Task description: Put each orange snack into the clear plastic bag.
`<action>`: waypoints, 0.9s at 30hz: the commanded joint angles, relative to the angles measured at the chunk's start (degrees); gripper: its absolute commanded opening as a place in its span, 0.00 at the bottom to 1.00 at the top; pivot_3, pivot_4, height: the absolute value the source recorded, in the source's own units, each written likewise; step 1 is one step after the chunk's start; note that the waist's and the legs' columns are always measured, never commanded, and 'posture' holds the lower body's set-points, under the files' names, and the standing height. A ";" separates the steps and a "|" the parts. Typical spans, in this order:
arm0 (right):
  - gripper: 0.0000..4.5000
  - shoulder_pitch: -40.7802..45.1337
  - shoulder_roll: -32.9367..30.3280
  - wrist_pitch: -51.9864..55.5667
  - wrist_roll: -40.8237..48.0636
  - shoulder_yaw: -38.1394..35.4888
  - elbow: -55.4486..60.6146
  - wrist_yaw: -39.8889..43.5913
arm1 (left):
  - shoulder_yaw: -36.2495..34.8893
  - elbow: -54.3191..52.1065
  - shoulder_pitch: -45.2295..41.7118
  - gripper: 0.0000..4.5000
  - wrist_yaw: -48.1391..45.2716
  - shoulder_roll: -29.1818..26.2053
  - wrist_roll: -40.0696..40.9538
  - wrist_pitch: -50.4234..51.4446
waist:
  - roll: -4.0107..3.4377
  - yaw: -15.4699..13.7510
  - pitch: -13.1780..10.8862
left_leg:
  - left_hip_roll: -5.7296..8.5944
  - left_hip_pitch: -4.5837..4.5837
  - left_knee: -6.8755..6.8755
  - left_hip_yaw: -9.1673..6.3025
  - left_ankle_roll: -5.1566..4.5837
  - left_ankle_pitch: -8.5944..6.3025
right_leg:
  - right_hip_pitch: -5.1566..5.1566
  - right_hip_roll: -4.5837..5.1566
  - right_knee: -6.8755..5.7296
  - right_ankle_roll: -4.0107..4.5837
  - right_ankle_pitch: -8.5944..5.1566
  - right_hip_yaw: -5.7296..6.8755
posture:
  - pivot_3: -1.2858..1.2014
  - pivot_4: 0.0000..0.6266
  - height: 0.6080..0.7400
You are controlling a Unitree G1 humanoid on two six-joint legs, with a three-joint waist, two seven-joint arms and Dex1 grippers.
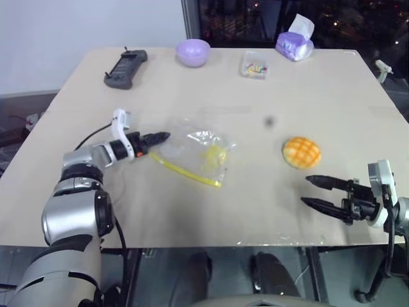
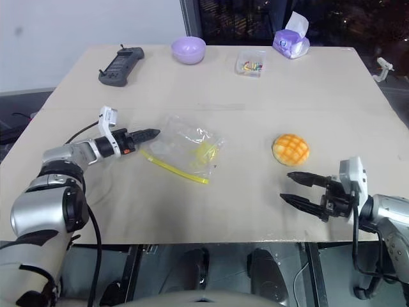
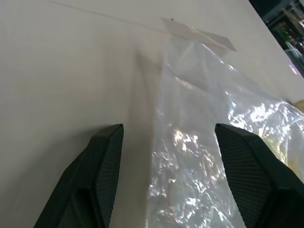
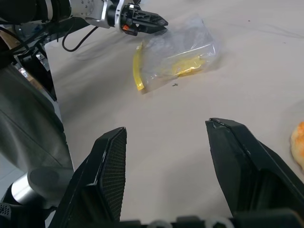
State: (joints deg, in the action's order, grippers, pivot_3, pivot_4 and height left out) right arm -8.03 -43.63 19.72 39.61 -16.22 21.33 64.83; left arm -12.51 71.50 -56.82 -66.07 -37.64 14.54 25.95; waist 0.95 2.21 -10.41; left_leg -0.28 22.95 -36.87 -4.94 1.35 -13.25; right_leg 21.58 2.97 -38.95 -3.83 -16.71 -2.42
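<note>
The yellow zip strip (image 1: pixel 186 171) lies straight next to wrinkled film, so the clear plastic bag (image 1: pixel 197 152) will hang limply from the zip strip when I lift the strip's end.
One orange snack (image 1: pixel 301 152), a domed bun with a criss-cross top, lies on the table's right half. The clear plastic bag (image 1: pixel 198 152) lies flat and crinkled near the middle, its yellow zip strip (image 1: pixel 185 173) along the near edge. My left gripper (image 1: pixel 161 136) is at the bag's left end and is open. In the left wrist view the bag (image 3: pixel 204 156) reaches in between its fingers (image 3: pixel 107 156). My right gripper (image 1: pixel 308 190) hovers open just in front of the snack, holding nothing. The right wrist view catches the snack's edge (image 4: pixel 299 142) and the bag (image 4: pixel 178 57).
Along the far edge stand a lilac bowl (image 1: pixel 193 52), a small clear box with colourful bits (image 1: pixel 254 65) and a purple tissue pack (image 1: pixel 294 43). A black controller (image 1: pixel 126 67) lies at the far left. The table's front edge (image 1: pixel 211 244) runs just in front of my right gripper.
</note>
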 commanded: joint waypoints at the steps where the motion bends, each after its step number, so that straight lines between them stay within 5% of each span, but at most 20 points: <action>1: 0.64 -0.48 -0.80 -0.41 0.61 -2.27 2.18 -0.28 | 2.43 -0.52 1.22 0.72 -5.56 0.47 -1.93 2.29 | 0.00 -0.01 0.00 | 0.00 0.00 0.00 0.00 0.00 0.00 | 0.00 0.00 0.00 0.00 0.00 0.00 | 0.52 0.24 1.00; 12: 0.64 -0.34 -0.56 0.00 0.79 -1.66 2.85 -1.17 | 5.67 -2.63 2.99 0.72 -13.98 0.64 -3.60 6.19 | -0.02 -0.01 0.03 | 0.01 -0.01 -0.01 0.00 0.00 0.00 | -0.02 0.00 0.00 0.00 0.00 -0.01 | 0.52 0.24 1.00; 16: 0.64 -0.12 -0.66 0.08 0.87 -1.52 2.78 -1.26 | 4.85 -2.57 3.40 0.56 -13.73 0.53 -3.16 7.67 | -0.01 0.03 0.03 | 0.01 -0.01 -0.01 0.00 0.00 0.00 | -0.01 0.00 0.00 0.00 0.00 -0.01 | 0.52 0.24 1.00; 17: 0.64 -0.07 -0.69 0.10 0.89 -1.51 2.77 -1.28 | 4.71 -2.66 3.54 0.38 -13.84 0.51 -3.04 8.08 | -0.02 0.04 0.03 | 0.00 -0.01 -0.01 0.00 0.00 0.00 | -0.01 0.00 0.00 0.00 0.00 -0.01 | 0.52 0.24 1.00; 21: 0.64 0.19 -0.80 0.25 0.94 -1.42 2.73 -1.28 | 4.32 -3.64 4.43 0.04 -15.11 0.60 -2.22 10.67 | -0.02 0.02 0.04 | 0.00 -0.01 -0.01 0.00 0.00 0.00 | -0.01 0.00 -0.01 0.00 0.00 -0.01 | 0.52 0.24 1.00; 27: 0.64 1.89 -0.43 0.81 0.83 -0.56 3.59 -2.71 | 2.91 -12.51 7.01 0.01 -22.89 0.71 4.02 23.18 | -0.08 0.11 0.07 | -0.01 -0.04 -0.03 0.01 0.00 0.00 | -0.02 -0.01 -0.05 0.00 0.00 -0.02 | 0.52 0.24 1.00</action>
State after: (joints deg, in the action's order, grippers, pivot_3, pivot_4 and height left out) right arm -7.47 -43.84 20.56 39.76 -16.47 22.47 62.96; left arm -8.73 62.37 -50.54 -86.59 -37.15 15.59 44.69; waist 0.88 2.31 -10.34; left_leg -0.29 22.92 -36.90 -4.93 1.35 -13.25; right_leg 21.56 2.97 -39.00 -3.83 -16.71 -2.44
